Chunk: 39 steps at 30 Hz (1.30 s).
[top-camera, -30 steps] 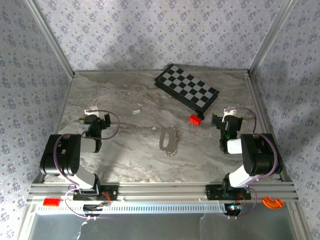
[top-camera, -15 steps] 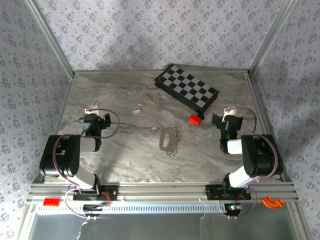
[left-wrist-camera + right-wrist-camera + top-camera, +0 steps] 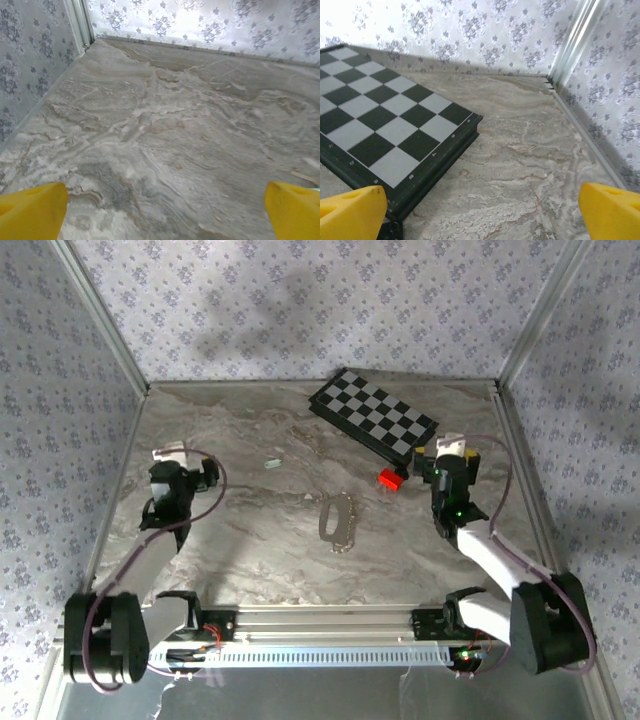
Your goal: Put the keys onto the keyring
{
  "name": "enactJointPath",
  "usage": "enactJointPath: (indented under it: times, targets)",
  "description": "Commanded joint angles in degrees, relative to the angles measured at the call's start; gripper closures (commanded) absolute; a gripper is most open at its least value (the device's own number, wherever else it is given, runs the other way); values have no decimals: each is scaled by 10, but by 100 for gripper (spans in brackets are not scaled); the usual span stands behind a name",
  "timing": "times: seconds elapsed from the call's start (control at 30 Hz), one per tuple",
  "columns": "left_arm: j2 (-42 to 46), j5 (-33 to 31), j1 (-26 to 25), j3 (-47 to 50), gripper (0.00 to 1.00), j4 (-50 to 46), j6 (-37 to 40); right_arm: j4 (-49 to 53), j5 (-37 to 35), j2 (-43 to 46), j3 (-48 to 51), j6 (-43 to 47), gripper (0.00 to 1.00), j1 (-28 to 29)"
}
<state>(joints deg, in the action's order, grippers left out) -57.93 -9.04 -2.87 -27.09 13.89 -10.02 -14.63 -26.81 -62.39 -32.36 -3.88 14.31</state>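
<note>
I should keep moving my left gripper toward the keyring's near end (image 3: 341,545) and close it there, because there is open marble (image 3: 262,508) from its empty fingers to the keyring.
The keyring (image 3: 340,523), a grey metal plate with a long oval hole, lies flat at the table's middle. Small metal rings rest along its right edge; I cannot tell whether they are threaded on it. A small mint-green key piece (image 3: 270,465) lies apart, to the far left of the keyring. My left gripper (image 3: 180,468) hovers left of that piece, open, with only marble between its yellow fingertips (image 3: 30,212). My right gripper (image 3: 452,462) is open beside the chessboard's corner, right of the keyring, its yellow fingertips (image 3: 610,212) empty.
A black-and-white chessboard (image 3: 372,417) lies at the back right, its near corner close to the right gripper (image 3: 482,210). A small red block (image 3: 389,479) sits just in front of that corner. Patterned walls and metal posts close in the table (image 3: 250,560).
Both arms have unfolded and reached forward. The left gripper has risen, the right one shifted towards the chessboard corner. Both stay open; keyring and rings have not moved.
</note>
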Motion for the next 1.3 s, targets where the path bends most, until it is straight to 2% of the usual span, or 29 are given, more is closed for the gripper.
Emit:
enactJointPath:
  times: [0.0, 0.1, 0.23, 0.4, 0.53, 0.77, 1.03, 1.27]
  targets:
    - [42, 30, -17, -31, 0, -142, -74, 247, -8, 26, -71, -109, 0, 2]
    - [57, 45, -36, -51, 0, -216, -113, 314, 60, 42, -92, -108, 1, 3]
    - [44, 99, -62, -73, 0, -278, -137, 388, 183, 65, -105, -87, 0, 17]
    - [41, 140, -123, -81, 0, -321, -149, 488, 222, 81, -128, -89, 0, 77]
    - [49, 160, -207, -81, 0, -332, -156, 546, 258, 106, -129, -120, 0, 113]
    - [50, 188, -331, -81, 0, -308, -196, 556, 310, 135, -117, -175, 0, 141]
    - [-3, 156, -420, -87, 1, -275, -214, 526, 331, 164, -66, -217, 0, 151]
    - [-69, 171, -468, -94, 14, -220, -214, 501, 343, 178, -32, -241, 0, 166]
